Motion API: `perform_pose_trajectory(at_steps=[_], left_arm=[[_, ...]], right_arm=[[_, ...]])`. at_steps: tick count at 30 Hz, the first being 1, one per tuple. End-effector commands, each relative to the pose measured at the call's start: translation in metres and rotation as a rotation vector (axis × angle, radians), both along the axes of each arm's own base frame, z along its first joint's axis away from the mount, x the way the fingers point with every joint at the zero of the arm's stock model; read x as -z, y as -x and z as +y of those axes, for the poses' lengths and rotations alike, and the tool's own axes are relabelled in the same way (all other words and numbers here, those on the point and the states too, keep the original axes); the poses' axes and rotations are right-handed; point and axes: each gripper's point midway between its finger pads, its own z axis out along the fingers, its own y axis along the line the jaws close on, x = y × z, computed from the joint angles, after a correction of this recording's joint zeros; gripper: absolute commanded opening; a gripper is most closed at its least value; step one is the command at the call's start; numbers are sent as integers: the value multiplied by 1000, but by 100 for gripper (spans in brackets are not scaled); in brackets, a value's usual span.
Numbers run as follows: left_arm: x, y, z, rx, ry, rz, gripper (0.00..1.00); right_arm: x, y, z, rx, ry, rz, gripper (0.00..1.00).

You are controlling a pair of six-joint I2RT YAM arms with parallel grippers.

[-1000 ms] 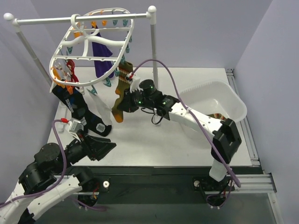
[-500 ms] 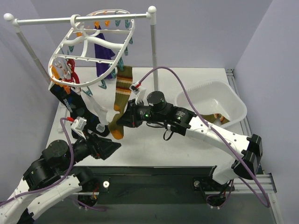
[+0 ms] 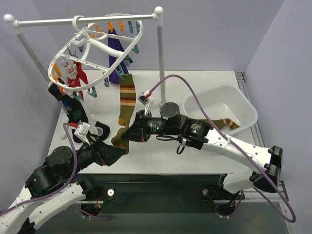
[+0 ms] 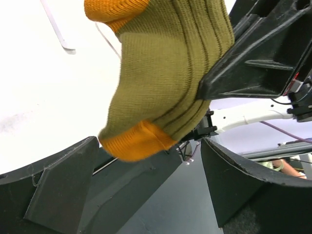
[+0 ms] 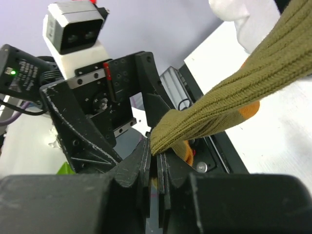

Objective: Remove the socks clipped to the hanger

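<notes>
I should take the foot (image 3: 120, 141) with my left gripper before my right gripper opens the clip, because the olive sock's top (image 3: 126, 78) hangs clipped and my right gripper is holding its foot.
The white hanger (image 3: 90, 53) hangs tilted from the rail at the back left. It carries a purple sock (image 3: 115, 47), a red-and-white sock (image 3: 75, 74) and a black-navy sock (image 3: 72, 106). An olive striped sock (image 3: 126, 100) stretches from the hanger's rim down toward the table's front. My right gripper (image 3: 132, 135) (image 5: 158, 151) is shut on that sock's foot (image 5: 229, 105). My left gripper (image 3: 117, 153) (image 4: 156, 195) stands open just below the sock's orange toe (image 4: 139, 144), not touching it. Whether the sock's cuff is still clipped, I cannot tell.
A white pole rail stand (image 3: 160, 48) holds the hanger, its right post rising behind my right arm. A white plastic basin (image 3: 243, 105) sits at the right with an olive sock (image 3: 225, 125) inside. The table's front edge runs beside both grippers.
My right gripper has dragged the olive sock up and toward the front. The hanger has swung and tilted. My left gripper has opened wide under the sock's toe.
</notes>
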Motion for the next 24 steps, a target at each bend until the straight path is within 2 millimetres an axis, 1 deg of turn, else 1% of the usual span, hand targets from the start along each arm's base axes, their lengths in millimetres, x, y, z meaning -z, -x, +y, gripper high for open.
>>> perform_pose_trajectory(at_steps=[1, 4, 5, 8, 9, 10, 11, 13, 14, 16, 17, 18, 19, 20, 21, 22, 23, 24], left_arm=[[-7, 3, 3, 0, 47, -13, 97], [-13, 4, 0, 14, 79, -35, 97], [-19, 6, -3, 29, 100, -48, 97], [-27, 8, -10, 62, 144, -79, 97], [-30, 11, -13, 91, 157, -86, 97], [-32, 12, -16, 103, 172, -87, 97], [-33, 13, -19, 115, 187, -92, 93], [-36, 14, -18, 116, 208, -98, 83], [-38, 14, -17, 112, 217, -104, 65], [-42, 15, -12, 99, 235, -126, 48], [-45, 15, -10, 93, 243, -133, 32], [-46, 14, -6, 78, 248, -138, 5], [-45, 14, -5, 73, 247, -132, 0], [-43, 15, -3, 69, 240, -124, 0], [-42, 16, -3, 71, 235, -123, 0], [-40, 15, -3, 70, 228, -122, 0], [-39, 16, -2, 69, 222, -117, 0], [-38, 16, -3, 72, 221, -113, 0]], right_arm=[[-41, 16, 1, -56, -112, -17, 0], [-48, 23, 3, -81, -136, -16, 0], [-50, 25, 4, -90, -145, -13, 0], [-54, 32, 8, -108, -163, -3, 0], [-53, 33, 9, -114, -165, -2, 0], [-54, 36, 10, -125, -169, -3, 0], [-54, 38, 11, -130, -170, -3, 0], [-53, 39, 13, -134, -167, -3, 0], [-51, 39, 13, -135, -160, -2, 0], [-47, 36, 13, -119, -144, -9, 0], [-42, 35, 12, -109, -121, -8, 0], [-39, 30, 11, -89, -106, -28, 0], [-36, 27, 10, -73, -87, -35, 1], [-32, 24, 7, -51, -48, -40, 10], [-29, 20, 4, -29, -24, -51, 17], [-20, 11, -3, 20, 35, -75, 25], [-24, 3, -6, 47, 44, -98, 41], [-27, -2, -12, 74, 57, -118, 47]])
